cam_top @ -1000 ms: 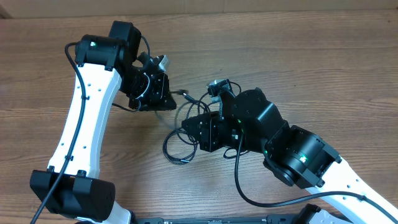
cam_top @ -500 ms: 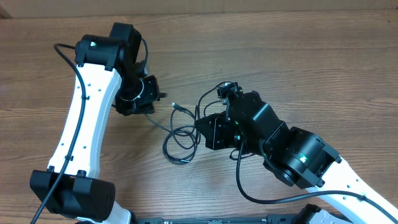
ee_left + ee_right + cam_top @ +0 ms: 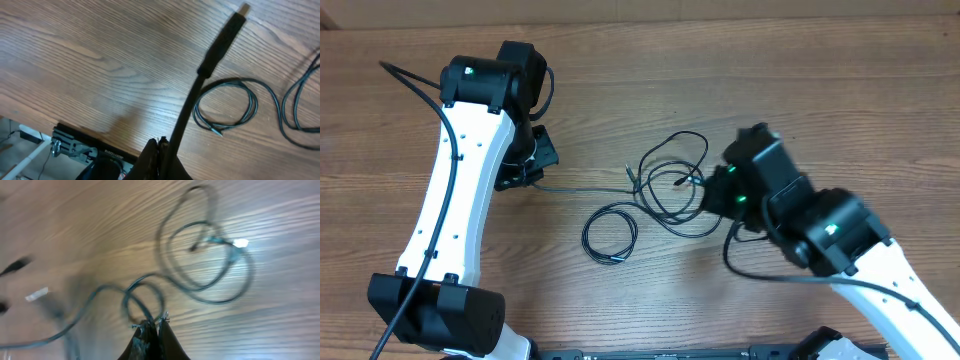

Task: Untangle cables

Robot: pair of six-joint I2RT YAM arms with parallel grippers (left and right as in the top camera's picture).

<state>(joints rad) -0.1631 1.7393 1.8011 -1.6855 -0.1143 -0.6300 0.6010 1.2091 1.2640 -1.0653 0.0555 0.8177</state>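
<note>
The cable in the robot's left gripper is pulled straight to the looped cables [image 3: 632,190], so the robot should bring it over to the right and take its slack with the right gripper next to the small coil [image 3: 608,212].
Several thin black cables lie spread across the wooden table. My left gripper [image 3: 161,147] is shut on one cable [image 3: 220,45], whose plug end sticks out past the jaws. In the overhead view this cable [image 3: 580,189] runs straight right from the left gripper [image 3: 522,176]. A small separate coil [image 3: 610,235] lies at the table's middle, and it also shows in the left wrist view as a coil [image 3: 225,107]. My right gripper [image 3: 154,325] is shut on a strand of the looped cables [image 3: 205,260]. From above, the loops [image 3: 670,180] sit just left of the right gripper [image 3: 712,195].
A silver plug tip [image 3: 37,295] lies blurred at the left of the right wrist view. The table's near edge and a black rail [image 3: 85,145] show in the left wrist view. Both white arms [image 3: 455,190] reach in from the front.
The arms have drawn apart: the left gripper went left, stretching its cable straight. The right gripper went right, dragging the loops away from the small coil.
</note>
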